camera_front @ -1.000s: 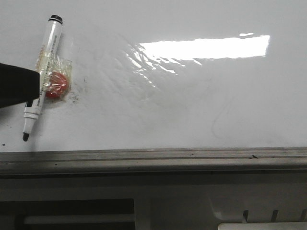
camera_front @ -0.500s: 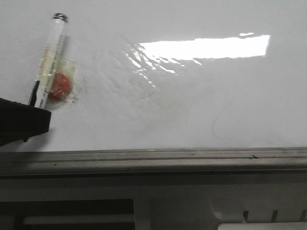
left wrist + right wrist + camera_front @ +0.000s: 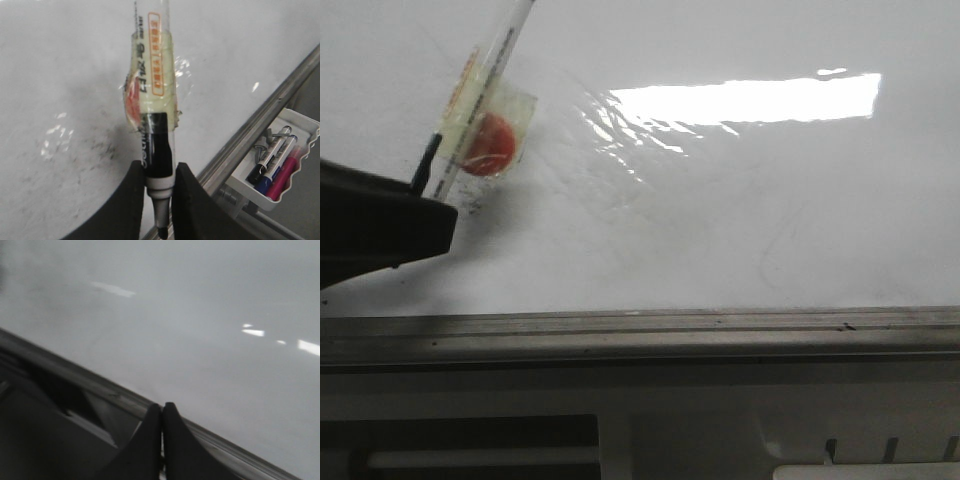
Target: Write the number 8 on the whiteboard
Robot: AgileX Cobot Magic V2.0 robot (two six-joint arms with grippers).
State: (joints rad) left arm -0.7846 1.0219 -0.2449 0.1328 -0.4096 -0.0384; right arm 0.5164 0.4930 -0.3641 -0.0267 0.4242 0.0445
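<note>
My left gripper is covering the marker's tip end [image 3: 160,192], so next my right gripper grabs the marker by its body [image 3: 478,92] near the red magnet before writing the 8.
The whiteboard [image 3: 720,200] is glossy white with a grey rail [image 3: 640,335] along its near edge. No number 8 shows on it. My left gripper [image 3: 160,172] is shut on a white marker [image 3: 152,80] with a black band, near its tip end. A red round magnet [image 3: 488,145] is taped to the marker's barrel. In the front view the gripper body [image 3: 370,230] is at the left edge and the marker [image 3: 480,85] slants up and right, lifted off the board. My right gripper [image 3: 161,412] is shut and empty over the board's rail [image 3: 225,452].
A white tray [image 3: 277,160] with black, blue and pink markers hangs beyond the rail [image 3: 260,125]. Grey smudge specks [image 3: 475,207] lie on the board near the gripper. A bright light reflection [image 3: 740,98] crosses the upper board.
The marker was lying on the board; my left gripper closed on its tip end and lifted it, and it has swung up and right with the red magnet.
</note>
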